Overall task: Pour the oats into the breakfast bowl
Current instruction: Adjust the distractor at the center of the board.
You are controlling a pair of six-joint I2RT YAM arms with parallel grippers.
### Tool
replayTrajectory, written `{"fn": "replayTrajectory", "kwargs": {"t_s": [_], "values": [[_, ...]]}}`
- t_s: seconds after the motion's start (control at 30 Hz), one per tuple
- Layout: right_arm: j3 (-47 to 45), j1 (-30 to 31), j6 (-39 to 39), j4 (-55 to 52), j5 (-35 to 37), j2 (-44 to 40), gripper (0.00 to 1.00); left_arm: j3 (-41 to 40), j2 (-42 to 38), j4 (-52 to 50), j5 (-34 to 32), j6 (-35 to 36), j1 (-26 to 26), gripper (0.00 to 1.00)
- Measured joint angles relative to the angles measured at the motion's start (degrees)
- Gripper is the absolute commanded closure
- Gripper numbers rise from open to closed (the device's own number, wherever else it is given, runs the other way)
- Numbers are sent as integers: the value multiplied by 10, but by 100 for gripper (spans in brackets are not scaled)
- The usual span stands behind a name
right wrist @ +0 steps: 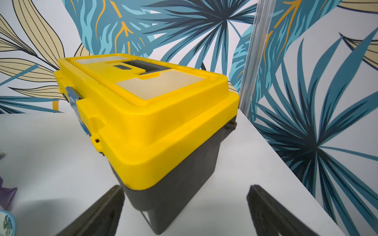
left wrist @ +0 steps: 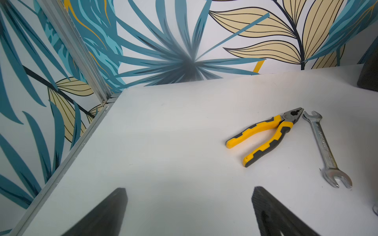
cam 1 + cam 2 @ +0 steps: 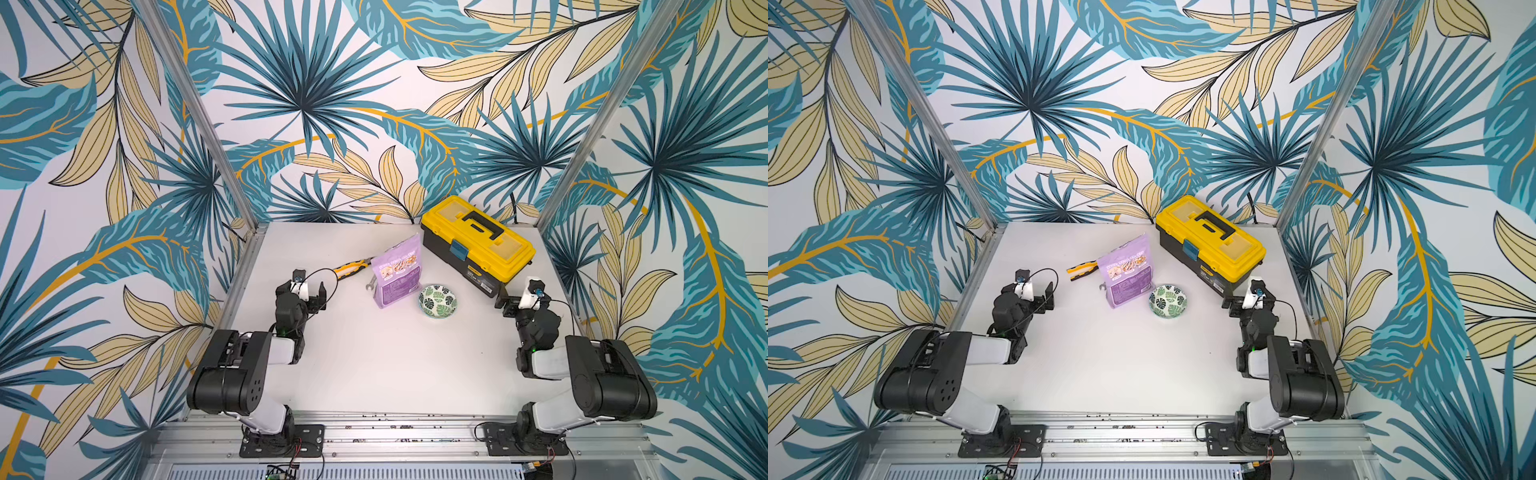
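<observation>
My right gripper needs to shift the breakfast bowl [image 3: 438, 301] to the open space nearer me [image 3: 364, 335] first, since the bowl blocks that gripper's way to the pouch.
The oats themselves are hidden inside a lilac-purple pouch [image 3: 395, 272] [image 3: 1127, 270] that stands upright mid-table. Just to its right sits the breakfast bowl [image 3: 437, 300] [image 3: 1168, 300], white with green leaves and nothing in it. My left gripper [image 3: 319, 297] [image 3: 1049, 297] [image 2: 189, 196] hovers open left of the pouch, with only bare table between its fingers. My right gripper [image 3: 505, 305] [image 3: 1231, 301] [image 1: 185, 194] is open to the right of the bowl and holds nothing. The right wrist view catches only an edge of the pouch [image 1: 7, 194] and of the bowl [image 1: 8, 222].
A closed yellow-lidded black toolbox [image 3: 478, 245] [image 3: 1210, 243] [image 1: 153, 106] stands at the back right, its near corner just ahead of the right gripper. Yellow-handled pliers [image 3: 351, 268] [image 2: 263, 137] and a steel wrench [image 3: 371, 284] [image 2: 325, 149] lie behind and left of the pouch.
</observation>
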Motion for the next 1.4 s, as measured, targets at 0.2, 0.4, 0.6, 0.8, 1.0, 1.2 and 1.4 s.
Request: {"fn": "replayTrajectory", "kwargs": {"t_s": [0.2,0.4,0.6,0.8,1.0,1.2,1.4], "values": [[0,0,0,0,0,0,1,0,0,0,4,4,0,0],[0,0,0,0,0,0,1,0,0,0,4,4,0,0],[0,0,0,-10,-2,-9,1,0,0,2,3,3,0,0],[84,0,50,-216,-8,-123,1,-47,-105,-32,-37,-13,-4,0],[156,5,179,-371,-103,-167,1,2,-328,-235,-43,-120,-7,0],[198,39,271,-487,-157,-132,8,33,-416,-386,2,-244,-8,0],[228,99,316,-554,-204,-87,15,33,-421,-472,52,-318,-8,0]]}}
